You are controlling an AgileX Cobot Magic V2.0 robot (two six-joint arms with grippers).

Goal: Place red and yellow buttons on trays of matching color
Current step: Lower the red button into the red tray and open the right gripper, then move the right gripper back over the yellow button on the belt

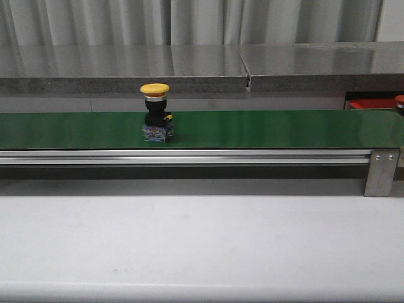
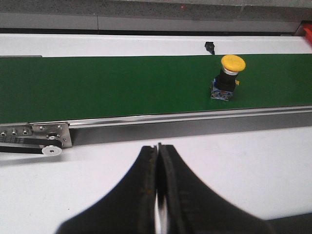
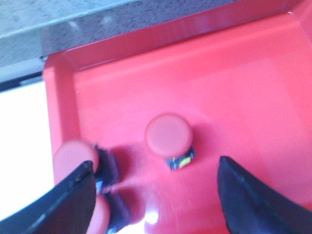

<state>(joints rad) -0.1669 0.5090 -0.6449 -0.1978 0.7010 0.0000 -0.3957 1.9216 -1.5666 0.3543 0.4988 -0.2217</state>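
Observation:
I keep moving my right gripper toward the yellow button standing upright and free [image 1: 158,120] on the green belt, and then close the gripper around its yellow cap [image 1: 154,89].
A yellow button [image 1: 155,113] with a black body stands upright on the green belt [image 1: 265,129], left of centre. The left wrist view shows the same yellow button [image 2: 228,78] well beyond my left gripper [image 2: 158,147], which is shut and empty over the white table. My right gripper [image 3: 156,163] hangs open above the red tray [image 3: 243,87]. One red button [image 3: 168,134] stands upright between and just beyond its fingers. Two more red buttons [image 3: 73,153] stand upright by the left finger [image 3: 73,200]. No yellow tray is in view.
In the front view a corner of the red tray [image 1: 372,104] and a red cap [image 1: 399,99] show at the far right, behind the belt. A metal rail [image 1: 189,156] edges the belt's near side. A grey counter [image 1: 189,63] runs behind.

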